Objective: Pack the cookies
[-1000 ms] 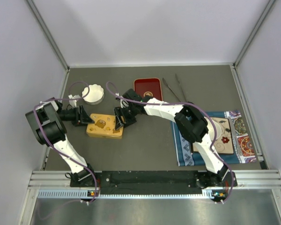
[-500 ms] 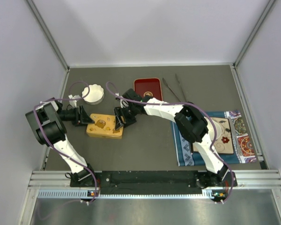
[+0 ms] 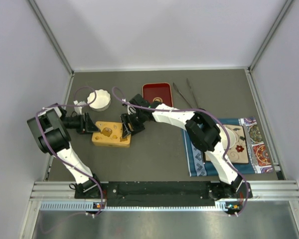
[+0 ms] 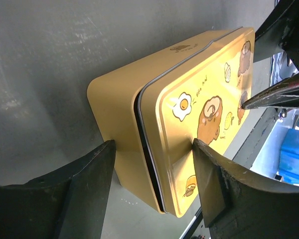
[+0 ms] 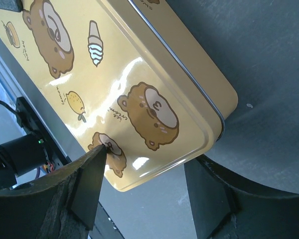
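Note:
A gap (image 4: 147, 151) shows below the lid's edge at one end of the tin, so the robot's left gripper needs to keep closing and squeeze the lid shut at that end (image 4: 173, 154).
A yellow tin (image 3: 111, 134) printed with cartoon bears lies on the grey table with its lid on. No cookies show in any view. My left gripper (image 3: 91, 127) is at the tin's left end. In the left wrist view it (image 4: 154, 142) pinches the tin (image 4: 189, 124), one finger on the lid and the other at the base's bottom edge. My right gripper (image 3: 125, 125) is at the right end. In the right wrist view it (image 5: 149, 157) holds a corner of the tin (image 5: 139, 74), one fingertip on the lid and the other under the corner.
A stack of white fluted paper cups (image 3: 99, 99) stands behind the tin. A red tray (image 3: 157, 93) and metal tongs (image 3: 187, 94) lie at the back. A patterned cloth with a wooden board (image 3: 239, 144) covers the right side.

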### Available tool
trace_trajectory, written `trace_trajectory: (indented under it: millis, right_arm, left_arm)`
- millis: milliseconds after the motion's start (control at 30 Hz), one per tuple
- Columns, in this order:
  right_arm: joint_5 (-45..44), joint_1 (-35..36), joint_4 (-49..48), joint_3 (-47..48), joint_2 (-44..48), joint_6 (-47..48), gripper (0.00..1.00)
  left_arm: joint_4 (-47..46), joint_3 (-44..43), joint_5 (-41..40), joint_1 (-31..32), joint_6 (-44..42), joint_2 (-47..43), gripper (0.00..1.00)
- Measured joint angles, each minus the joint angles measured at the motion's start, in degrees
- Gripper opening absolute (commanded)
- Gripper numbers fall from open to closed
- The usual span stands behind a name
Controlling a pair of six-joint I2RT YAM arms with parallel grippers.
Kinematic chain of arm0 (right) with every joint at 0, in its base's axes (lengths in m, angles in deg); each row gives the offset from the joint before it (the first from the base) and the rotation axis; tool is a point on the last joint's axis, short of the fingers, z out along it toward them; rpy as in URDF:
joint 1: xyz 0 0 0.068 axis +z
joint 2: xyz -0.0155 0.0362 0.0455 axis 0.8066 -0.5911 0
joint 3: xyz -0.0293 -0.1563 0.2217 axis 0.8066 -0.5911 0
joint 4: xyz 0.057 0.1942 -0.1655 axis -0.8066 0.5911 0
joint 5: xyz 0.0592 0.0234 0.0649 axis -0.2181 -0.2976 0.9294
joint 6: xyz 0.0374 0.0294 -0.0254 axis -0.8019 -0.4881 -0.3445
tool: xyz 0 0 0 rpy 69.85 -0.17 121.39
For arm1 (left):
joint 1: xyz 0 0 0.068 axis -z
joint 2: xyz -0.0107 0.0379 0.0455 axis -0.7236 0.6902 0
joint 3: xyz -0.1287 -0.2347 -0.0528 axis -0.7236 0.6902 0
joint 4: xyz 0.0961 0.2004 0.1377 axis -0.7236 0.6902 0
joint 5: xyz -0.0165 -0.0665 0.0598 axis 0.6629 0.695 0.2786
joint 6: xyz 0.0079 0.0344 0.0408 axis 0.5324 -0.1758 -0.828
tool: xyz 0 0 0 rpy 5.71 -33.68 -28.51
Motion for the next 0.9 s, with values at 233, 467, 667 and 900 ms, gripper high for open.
trace_trajectory:
  millis: [233,467,667,900]
  right_arm:
    - [-0.15,0.04,0.11,0.24,0.00,0.04,0.63]
    - [-1.60,0.11,1.27,1.92,-0.09,0.50,0.63]
    - [-2.36,0.11,2.56,3.34,-0.33,0.98,0.63]
    - [-2.71,0.11,3.17,3.69,-0.37,1.53,0.63]
  left_arm:
    - [1.57,-0.33,-0.02,-0.22,-2.05,0.63,0.71]
    - [2.78,-0.33,-0.68,-0.31,-3.08,0.63,0.70]
    - [3.04,-0.33,-0.68,-0.46,-2.80,0.66,0.63]
    - [3.54,-0.35,-0.44,-0.63,-2.43,0.85,0.52]
